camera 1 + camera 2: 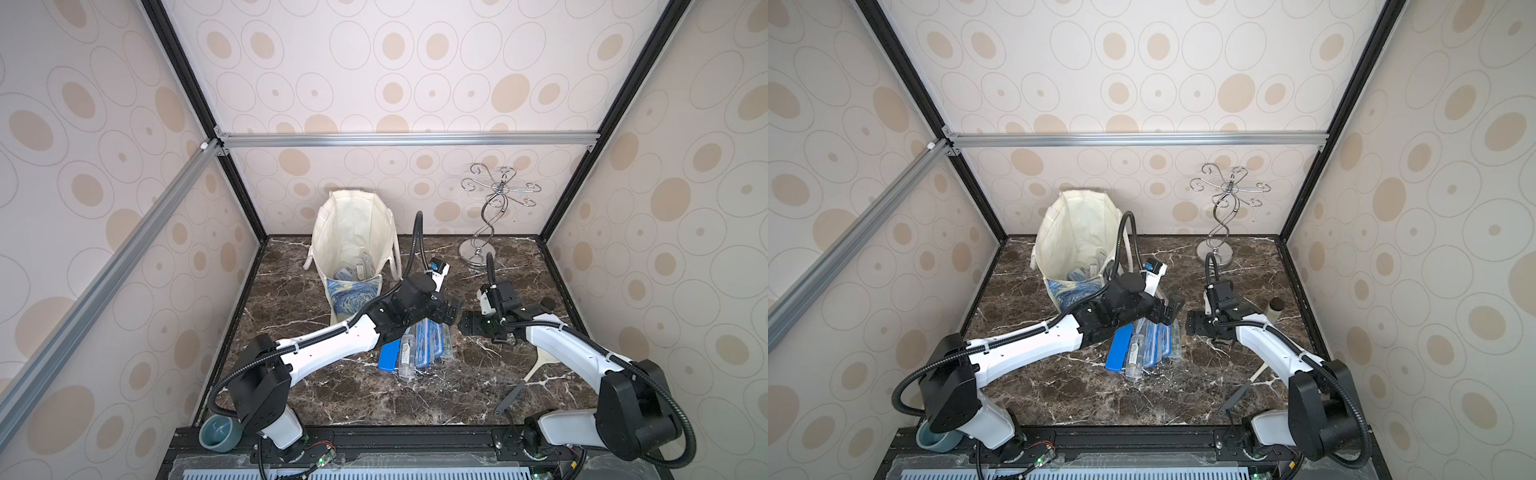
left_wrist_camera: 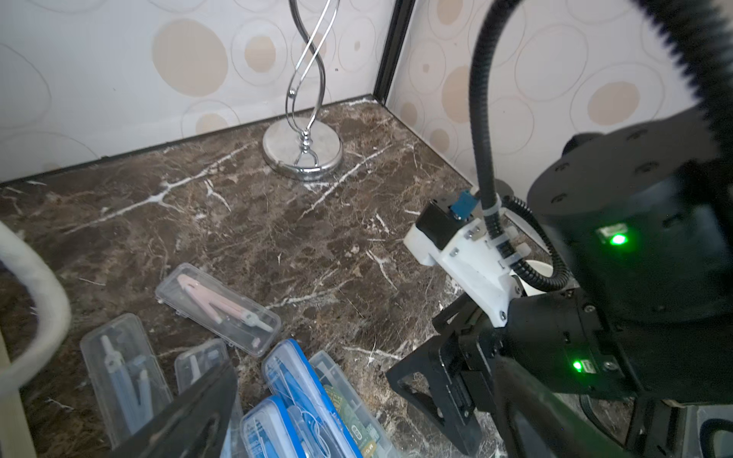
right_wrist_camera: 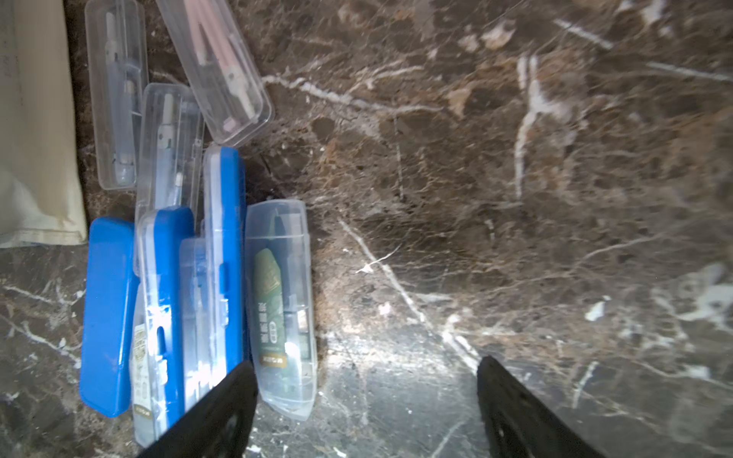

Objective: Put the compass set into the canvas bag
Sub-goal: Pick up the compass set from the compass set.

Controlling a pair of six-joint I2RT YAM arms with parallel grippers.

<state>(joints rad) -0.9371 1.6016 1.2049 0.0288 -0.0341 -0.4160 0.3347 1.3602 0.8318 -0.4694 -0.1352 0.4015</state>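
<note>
Next, my left gripper moves back from the blue case's far end (image 3: pixel 224 161), which it is hanging over. It should let my right gripper pick up the case (image 3: pixel 226 244) and pass it over.
The cream canvas bag (image 1: pixel 353 232) (image 1: pixel 1077 232) stands open at the back left, its starry-night print facing forward and several cases inside. Several compass set cases (image 1: pixel 419 347) (image 1: pixel 1144 345), clear and blue, lie piled on the marble in front of it. My left gripper (image 1: pixel 453 311) (image 2: pixel 365 436) hangs open over the pile's far end, holding nothing. My right gripper (image 1: pixel 465 325) (image 3: pixel 369 408) faces it from the right, open over bare marble. One of its fingers (image 3: pixel 222 416) is beside a clear case with a green label (image 3: pixel 281 301). A pink compass case (image 2: pixel 218 309) lies apart.
A chrome hook stand (image 1: pixel 494 216) rises at the back right. A small dark-capped bottle (image 1: pixel 1276 309) stands behind the right arm. A cream utensil (image 1: pixel 540 365) with a grey handle (image 1: pixel 509 399) lies front right. A teal bowl (image 1: pixel 218 432) sits at the left arm's base.
</note>
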